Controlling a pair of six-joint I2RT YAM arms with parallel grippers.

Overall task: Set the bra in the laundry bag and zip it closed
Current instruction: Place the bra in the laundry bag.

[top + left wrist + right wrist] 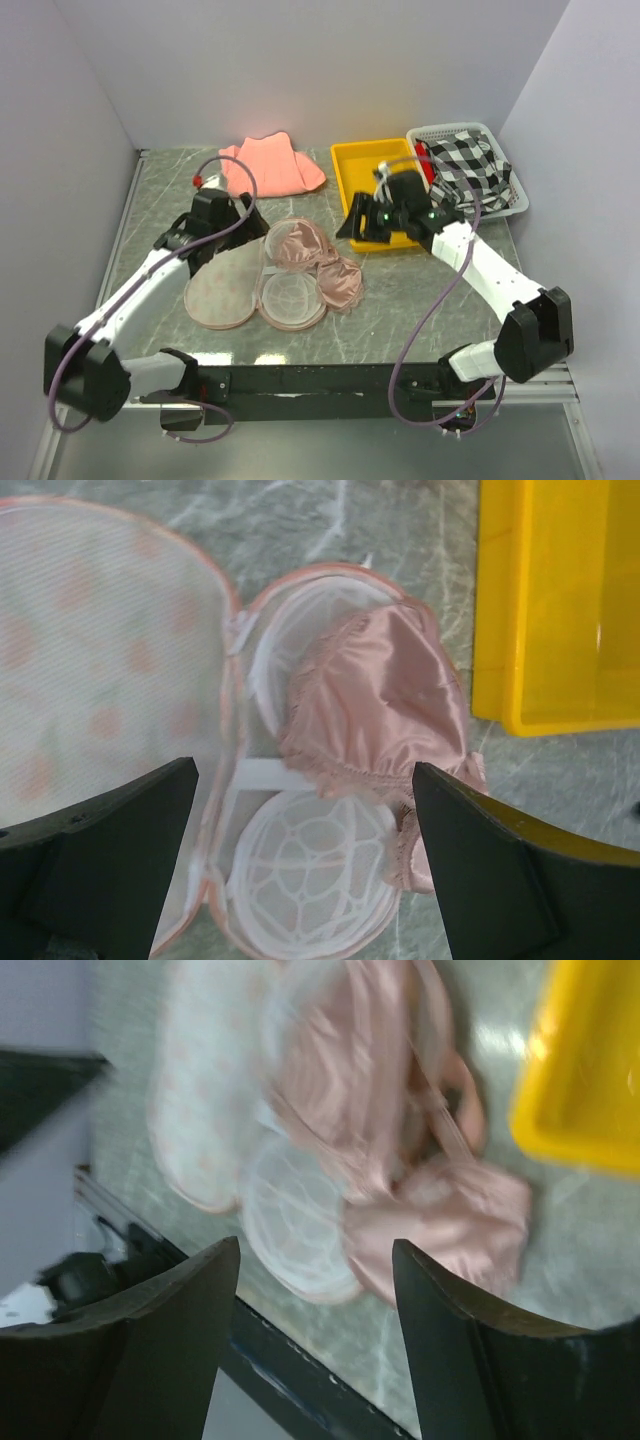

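Observation:
The bra (pixel 341 283) lies bent at its narrow middle (pixel 323 263), so when I lift and turn it, its cups will swing into line over both mesh domes.
The laundry bag (pixel 222 292) lies unzipped and spread flat mid-table, its printed flap (pixel 100 660) to the left and white mesh domes (pixel 310 880) to the right. The shiny pink bra (pixel 305 245) rests with one cup (pixel 385 695) in the bag's far dome. Its other cup (pixel 440 1220) spills over the bag's right edge onto the table. My left gripper (pixel 250 215) hovers open above the bag's far side, nothing between its fingers (pixel 305 770). My right gripper (pixel 352 232) is open and empty, just right of the bra (pixel 317 1245).
A salmon-pink folded cloth (pixel 270 165) lies at the back. A yellow bin (pixel 365 165) stands right behind the right gripper, close to the bra. A white basket (pixel 450 130) holding checked cloth (pixel 475 175) sits at the back right. Walls close in both sides.

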